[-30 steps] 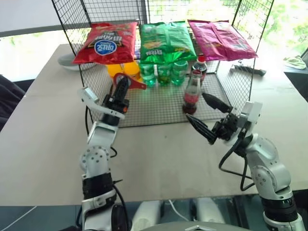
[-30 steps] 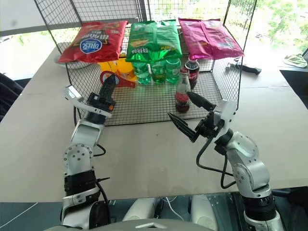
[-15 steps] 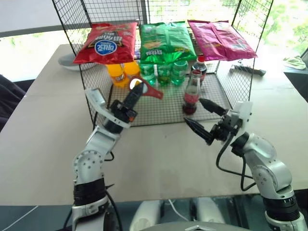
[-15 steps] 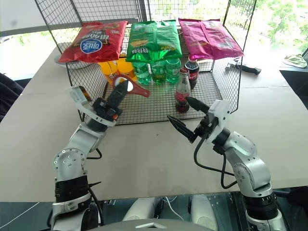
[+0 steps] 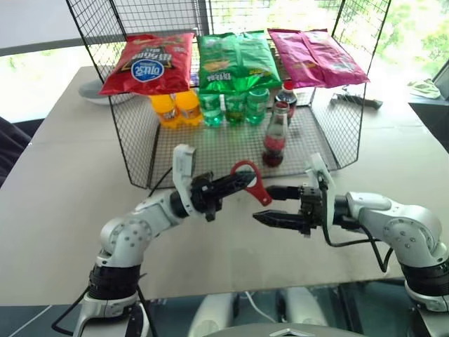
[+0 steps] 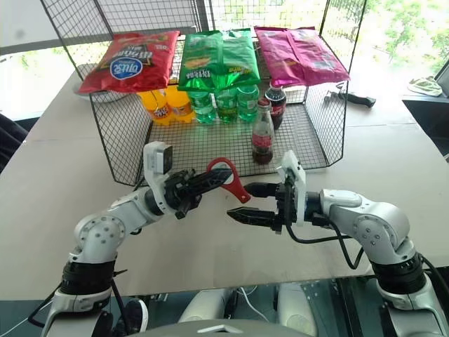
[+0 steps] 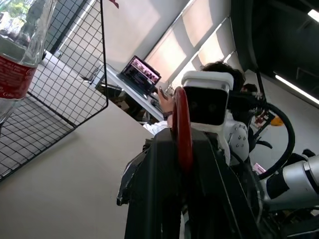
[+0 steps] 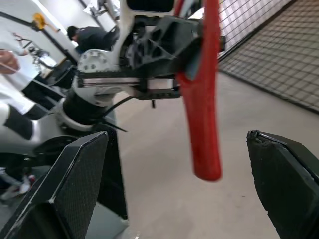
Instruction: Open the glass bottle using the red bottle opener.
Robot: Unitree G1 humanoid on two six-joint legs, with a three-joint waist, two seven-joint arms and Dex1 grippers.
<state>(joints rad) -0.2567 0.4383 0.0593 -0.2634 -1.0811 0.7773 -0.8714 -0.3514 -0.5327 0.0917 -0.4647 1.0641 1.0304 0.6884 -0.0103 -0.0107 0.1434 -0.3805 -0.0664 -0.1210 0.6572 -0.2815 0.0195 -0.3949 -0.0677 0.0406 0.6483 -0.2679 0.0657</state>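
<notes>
The robot's left gripper has the red bottle opener by its loop head (image 5: pixel 245 166), so next the right gripper grips the opener's handle (image 5: pixel 262 194) to free the left gripper for the glass bottle.
The glass bottle (image 5: pixel 273 140) stands upright on the wire rack's floor (image 5: pixel 224 151), dark cola inside, red label, red cap on. In front of the rack, above the table, my left gripper (image 5: pixel 237 182) points right and is shut on the red bottle opener (image 5: pixel 251 181). The opener's loop head is up and its handle slants down toward my right gripper (image 5: pixel 263 204). That gripper points left and is open. In the right wrist view the opener's handle (image 8: pixel 205 99) hangs between its fingers (image 8: pixel 75 189), touching neither. The left wrist view has the opener (image 7: pixel 182 124) edge-on.
The wire rack (image 5: pixel 133 140) has mesh side walls, with chip bags (image 5: pixel 235 60) lying on top. Orange bottles (image 5: pixel 175 109), green bottles (image 5: pixel 235 105) and a dark plastic cola bottle (image 5: pixel 287 95) stand behind the glass bottle. A black tool (image 5: pixel 358 100) lies at the back right. People sit in the background (image 8: pixel 84 37).
My left gripper swung from the rack toward the front and to the right with the opener, and now points right. My right gripper turned to point left and came in under the opener, still open.
</notes>
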